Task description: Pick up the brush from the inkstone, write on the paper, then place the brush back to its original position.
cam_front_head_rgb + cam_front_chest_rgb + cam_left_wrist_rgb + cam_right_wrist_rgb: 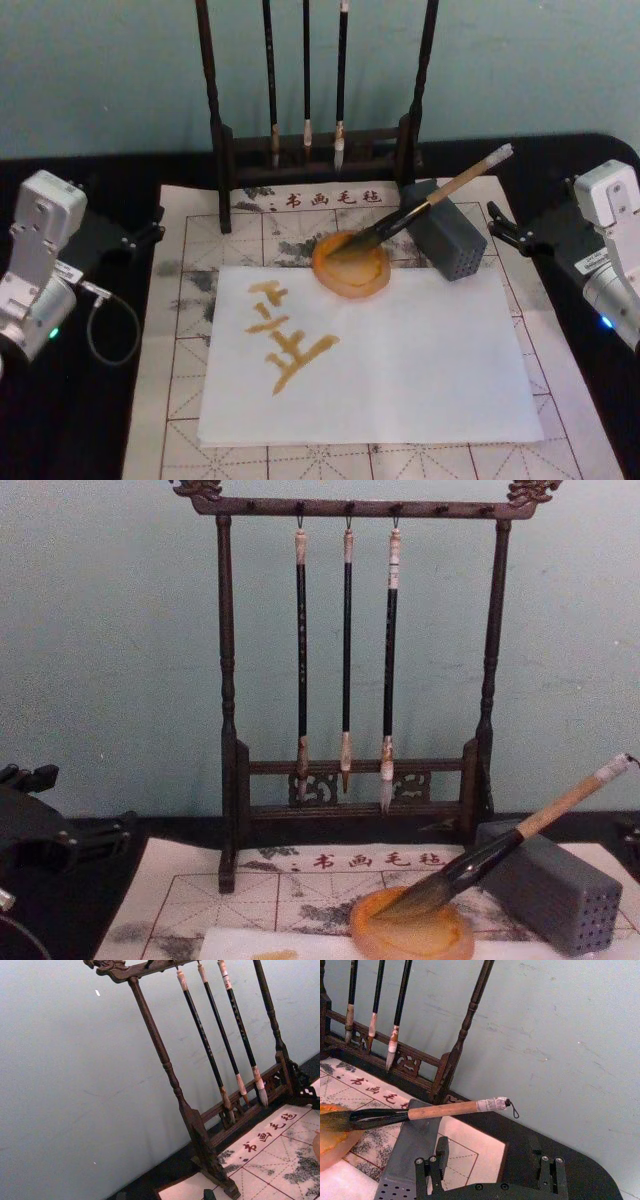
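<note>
The dark cord loop (515,1111) sticks out open at a slant from the whitish end cap (492,1104), so I expect it to stay bent and point out sideways when I lift the brush upright.
The brush (420,208) lies slanted, its dark bristles in the round orange inkstone (350,268) and its tan handle propped on a grey block (447,240). Its whitish end cap points to the back right. In the right wrist view the brush (442,1110) lies ahead of my right gripper (489,1152), which is open and holds nothing. The white paper (400,350) lies in front of the inkstone and carries yellow-brown strokes on its left half. My left gripper (152,226) rests open at the mat's left edge and my right gripper (497,225) at its right edge, both apart from the brush.
A dark wooden rack (315,150) with three thin hanging brushes stands behind the inkstone. A beige mat (200,300) with a red grid lies under the paper. A grey cable (105,320) loops by the left arm. Black table shows on both sides.
</note>
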Controlling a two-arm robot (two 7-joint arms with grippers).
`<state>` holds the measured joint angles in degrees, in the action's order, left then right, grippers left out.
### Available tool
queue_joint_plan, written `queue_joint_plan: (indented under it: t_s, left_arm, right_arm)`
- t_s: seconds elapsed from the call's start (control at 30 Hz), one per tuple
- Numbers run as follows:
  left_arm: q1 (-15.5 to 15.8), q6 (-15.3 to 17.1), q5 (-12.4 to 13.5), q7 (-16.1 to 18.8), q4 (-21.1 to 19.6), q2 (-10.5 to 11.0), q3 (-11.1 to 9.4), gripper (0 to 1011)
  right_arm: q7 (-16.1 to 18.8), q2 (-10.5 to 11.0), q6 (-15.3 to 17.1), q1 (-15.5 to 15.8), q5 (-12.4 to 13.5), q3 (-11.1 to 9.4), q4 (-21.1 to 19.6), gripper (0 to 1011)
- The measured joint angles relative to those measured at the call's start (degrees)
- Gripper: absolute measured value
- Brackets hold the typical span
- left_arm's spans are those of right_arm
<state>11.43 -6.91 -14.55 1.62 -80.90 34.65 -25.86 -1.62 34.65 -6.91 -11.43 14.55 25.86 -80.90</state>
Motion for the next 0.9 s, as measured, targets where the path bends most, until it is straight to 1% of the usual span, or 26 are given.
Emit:
queue_joint_plan:
  t_s: [0.9]
  left_arm:
    - [0.0, 0.0, 0.0, 0.0, 0.0, 0.0, 0.0, 1001]
  right_arm:
    - [0.0, 0.0, 0.0, 0.0, 0.0, 0.0, 0.0, 1000]
